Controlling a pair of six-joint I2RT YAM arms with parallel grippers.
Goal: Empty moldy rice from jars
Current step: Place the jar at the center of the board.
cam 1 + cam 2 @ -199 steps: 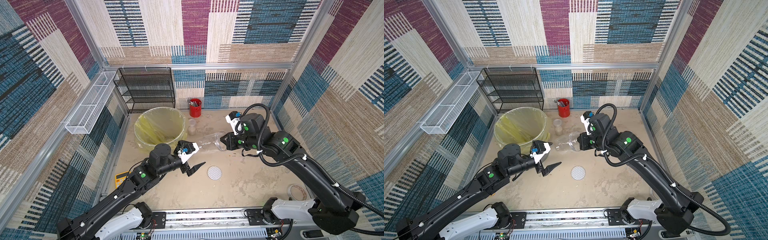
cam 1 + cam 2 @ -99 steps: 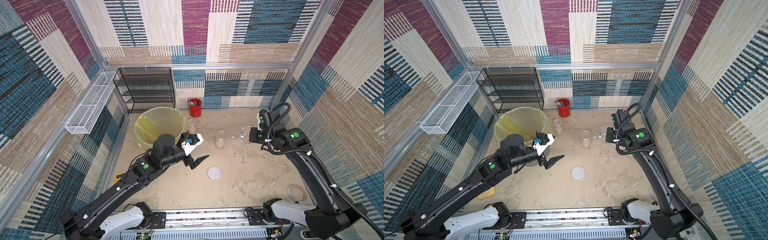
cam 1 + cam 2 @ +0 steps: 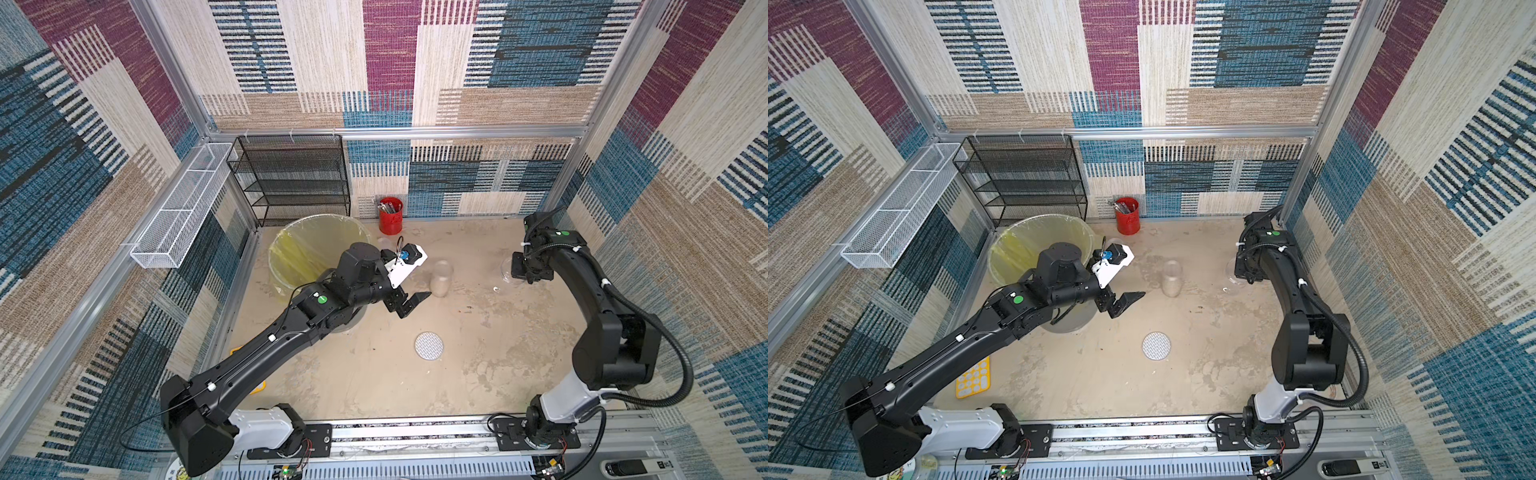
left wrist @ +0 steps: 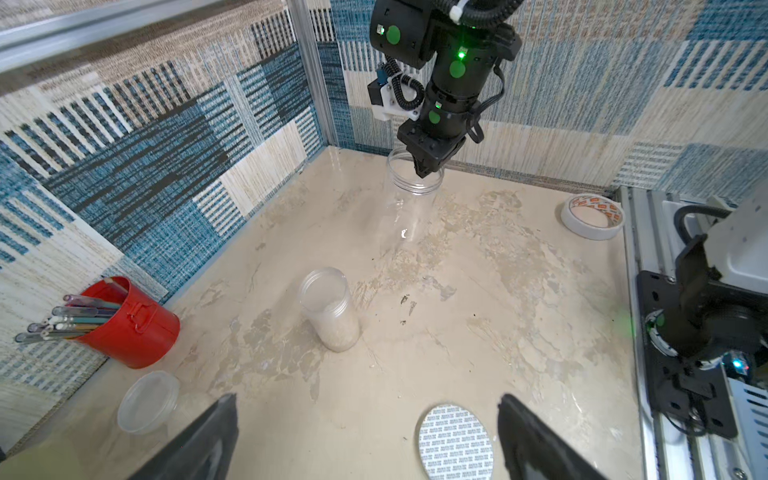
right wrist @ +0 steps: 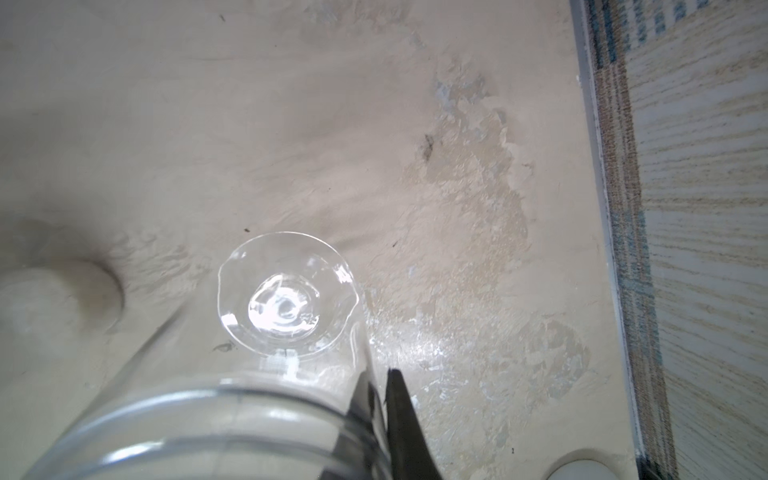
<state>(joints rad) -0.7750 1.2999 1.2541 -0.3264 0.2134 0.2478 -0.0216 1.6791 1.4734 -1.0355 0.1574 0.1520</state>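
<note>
The empty jar [image 4: 413, 206] is upright over open table [image 4: 406, 244], clear of the smaller jar, so my right gripper should keep lowering it until its bottom sits flat, then let go.
An empty clear jar [image 3: 508, 270] [image 4: 409, 208] stands about upright by the right wall. My right gripper [image 3: 525, 272] [image 4: 428, 168] [image 5: 378, 399] is shut on its rim, one finger inside and one outside. A smaller jar [image 3: 440, 279] [image 3: 1172, 279] [image 4: 330, 309] stands mid-table, open-topped. My left gripper [image 3: 409, 301] [image 3: 1121, 301] [image 4: 365, 405] hovers just left of it, open and empty.
A bin with a yellow liner [image 3: 316, 249] stands back left, a red cup of pens [image 3: 390, 216] behind it. A small clear tub [image 4: 147, 401] sits near the cup. A round foil disc [image 3: 429, 345], a tape roll [image 4: 592, 216] and a black wire shelf [image 3: 291, 178] are also in view.
My right arm carried the empty jar from a tilted pose mid-table to the right wall and turned it upright. My left arm swung right, toward the smaller jar.
</note>
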